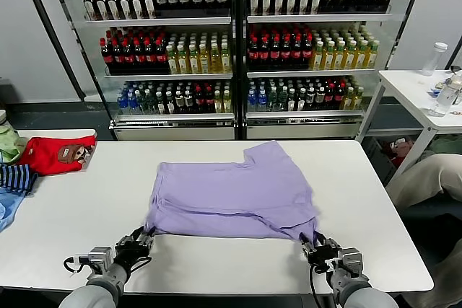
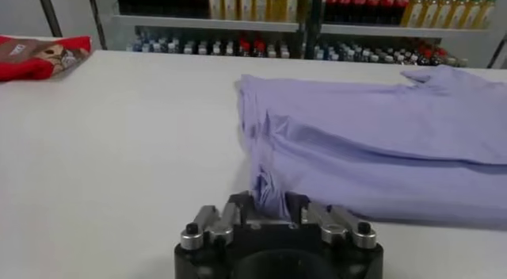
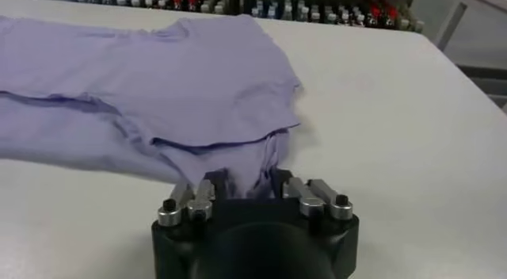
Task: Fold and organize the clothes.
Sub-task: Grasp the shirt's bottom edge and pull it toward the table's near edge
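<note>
My right gripper should take the sleeve's tip [image 1: 274,144] and straighten the T-shirt's far edge [image 1: 244,159] while my left gripper holds that edge's other end, because the sleeve sticks out past that edge.
The lavender T-shirt [image 1: 234,189] lies partly folded on the white table [image 1: 86,214], plain side up, one sleeve pointing toward the far side. My left gripper [image 1: 141,239] is shut on the shirt's near left corner; the cloth bunches between its jaws in the left wrist view [image 2: 268,200]. My right gripper [image 1: 315,244] is shut on the near right corner, where the fabric [image 3: 253,166] gathers into its jaws [image 3: 249,184]. Both grippers sit low at the table's near edge. The printed side is hidden.
A red garment with a brown patch [image 1: 56,154] and a blue striped garment [image 1: 14,178] lie at the table's far left. Drink-filled fridges [image 1: 234,41] stand behind. A second white table [image 1: 422,91] with bottles is at the right.
</note>
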You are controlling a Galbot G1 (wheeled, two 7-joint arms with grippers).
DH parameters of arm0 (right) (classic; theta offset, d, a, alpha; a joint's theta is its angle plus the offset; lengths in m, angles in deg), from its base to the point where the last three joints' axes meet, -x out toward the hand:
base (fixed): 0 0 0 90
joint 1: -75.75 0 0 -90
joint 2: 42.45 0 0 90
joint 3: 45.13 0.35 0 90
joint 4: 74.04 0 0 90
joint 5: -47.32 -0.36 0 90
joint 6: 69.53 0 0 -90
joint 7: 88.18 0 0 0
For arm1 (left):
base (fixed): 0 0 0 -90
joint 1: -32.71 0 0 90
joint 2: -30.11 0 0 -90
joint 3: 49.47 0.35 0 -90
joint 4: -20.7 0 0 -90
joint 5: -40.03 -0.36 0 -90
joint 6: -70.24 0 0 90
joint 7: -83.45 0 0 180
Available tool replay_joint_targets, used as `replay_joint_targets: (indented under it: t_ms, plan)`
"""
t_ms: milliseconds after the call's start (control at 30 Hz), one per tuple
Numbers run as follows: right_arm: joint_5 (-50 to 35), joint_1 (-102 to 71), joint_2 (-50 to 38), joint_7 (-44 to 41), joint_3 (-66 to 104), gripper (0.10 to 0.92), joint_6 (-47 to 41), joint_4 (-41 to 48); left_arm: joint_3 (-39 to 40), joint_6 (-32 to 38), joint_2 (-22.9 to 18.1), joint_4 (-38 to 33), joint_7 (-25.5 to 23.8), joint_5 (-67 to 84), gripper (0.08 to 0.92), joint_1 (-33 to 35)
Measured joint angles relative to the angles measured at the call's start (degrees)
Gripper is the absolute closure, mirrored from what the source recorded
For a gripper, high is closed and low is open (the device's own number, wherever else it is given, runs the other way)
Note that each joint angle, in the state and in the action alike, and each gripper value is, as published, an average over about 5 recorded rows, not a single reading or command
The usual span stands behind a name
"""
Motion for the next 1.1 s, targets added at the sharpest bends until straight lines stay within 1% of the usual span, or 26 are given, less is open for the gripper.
replay_joint_targets:
  t_ms: [133, 200, 300, 500, 800, 900, 1000, 1100]
  plan:
    - [-1.4, -1.7, -0.7, -0.3, 1.8, 0.861, -0.5, -1.7, -0.5, 0.3, 0.2, -0.6, -0.1, 0.1, 0.802, 0.5]
    - [-2.2, -3.2, -1.2, -0.4, 3.4, 0.886, -0.7, -3.2, -0.9, 0.4, 0.6, -1.5, -0.1, 0.1, 0.859, 1.2]
    - [-3.4, -6.0, -1.6, -0.7, 6.3, 0.901, -0.9, -5.9, -1.9, 0.7, 1.2, -3.6, 0.1, 0.1, 0.905, 3.0]
    - [-5.7, -12.8, -1.4, -0.6, 10.4, 0.902, -1.0, -10.8, -4.8, 1.6, 2.6, -8.0, 0.0, -0.4, 0.911, 8.3]
    - [-6.5, -19.8, -0.5, -1.0, 12.4, 0.902, -1.1, -15.2, -7.7, 4.0, 3.0, -9.4, -0.4, -1.9, 0.911, 15.5]
    - [-6.1, -20.8, -0.5, -1.3, 12.8, 0.870, -1.1, -15.7, -8.3, 4.5, 3.2, -9.4, -0.4, -2.7, 0.911, 16.7]
    - [-5.3, -21.4, -0.7, -1.5, 13.4, 0.795, -0.9, -15.9, -8.8, 4.7, 3.4, -9.0, -0.2, -3.3, 0.899, 17.3]
    - [-4.4, -21.6, -1.0, -1.7, 14.0, 0.717, -0.5, -15.9, -9.1, 4.7, 3.2, -8.8, -0.1, -3.8, 0.849, 17.5]
